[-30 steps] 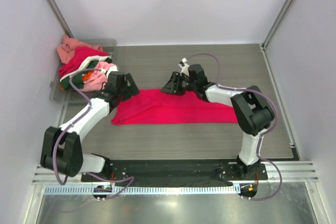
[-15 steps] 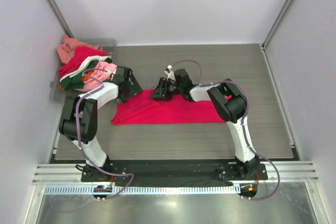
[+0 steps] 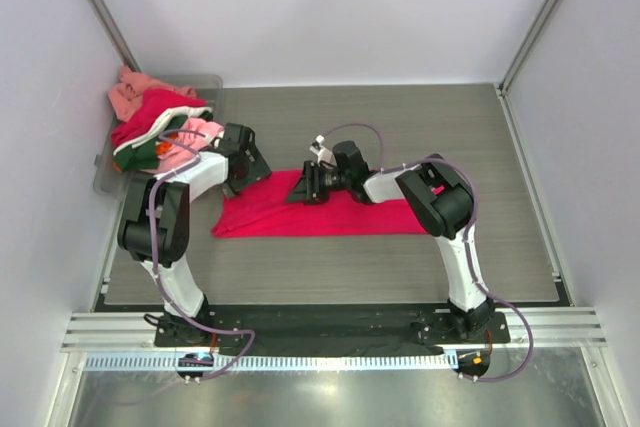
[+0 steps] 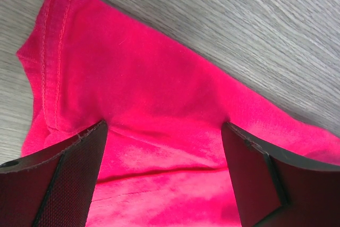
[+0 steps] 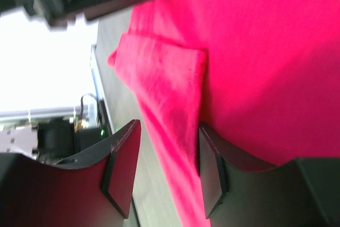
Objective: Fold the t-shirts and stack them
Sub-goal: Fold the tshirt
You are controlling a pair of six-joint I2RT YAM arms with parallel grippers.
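The crimson-red t-shirt lies crosswise (image 3: 335,219) and both grippers are near one end of it, so my right gripper should grab its opposite end (image 3: 416,225) and help my left gripper turn the t-shirt lengthwise.
A crimson-red t-shirt (image 3: 340,212) lies folded into a long strip across the middle of the table. My left gripper (image 3: 247,161) is open at the strip's back left corner. In the left wrist view its fingers (image 4: 69,168) stand wide apart on the red cloth (image 4: 159,94), near a hemmed edge. My right gripper (image 3: 304,185) is open at the strip's back edge, left of middle. In the right wrist view a folded flap of the shirt (image 5: 170,78) runs between its fingers (image 5: 212,176). A pile of other t-shirts (image 3: 160,132), pink, red, green, white and orange, sits at the back left.
The pile lies in a clear plastic bin (image 3: 207,81) against the left wall. White walls with metal rails close in the left, back and right sides. The arm bases stand on a black plate (image 3: 320,325) at the near edge.
My right gripper has moved left and a little nearer along the shirt's back edge. My left arm has lowered its gripper toward the shirt. The shirt has barely shifted.
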